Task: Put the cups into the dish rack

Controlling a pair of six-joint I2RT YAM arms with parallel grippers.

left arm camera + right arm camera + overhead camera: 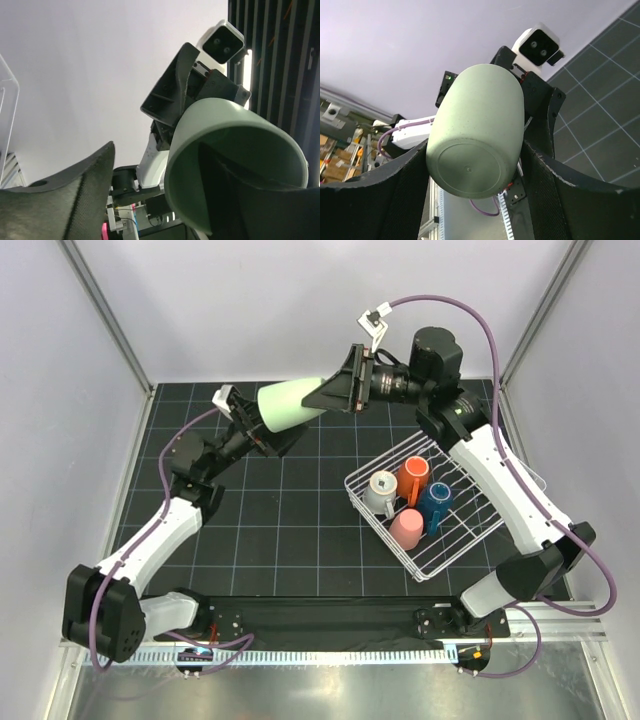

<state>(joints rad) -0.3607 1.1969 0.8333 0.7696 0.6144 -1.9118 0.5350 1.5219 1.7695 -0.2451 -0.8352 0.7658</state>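
One finger of my left gripper is inside the pale green tumbler's opening [252, 147]. The left gripper should move back out before my right gripper puts the tumbler down next to the blue mug [459, 529].
The pale green tumbler [290, 405] hangs on its side in the air above the back of the table, between both grippers. My right gripper [337, 395] is shut on its base end; in the right wrist view the fingers press both sides of the tumbler [477, 130]. My left gripper [260, 422] is open at the mouth end. In the left wrist view one finger is inside the tumbler [235, 170] and the other finger [75, 200] stands apart from its wall. The white wire dish rack [470, 540] sits at the right.
The rack holds a white mug [381, 492], an orange mug [413, 478], a blue mug [435, 505] and a pink cup [407, 528]. The black gridded mat [300, 510] covers the table. Frame posts stand at the back corners.
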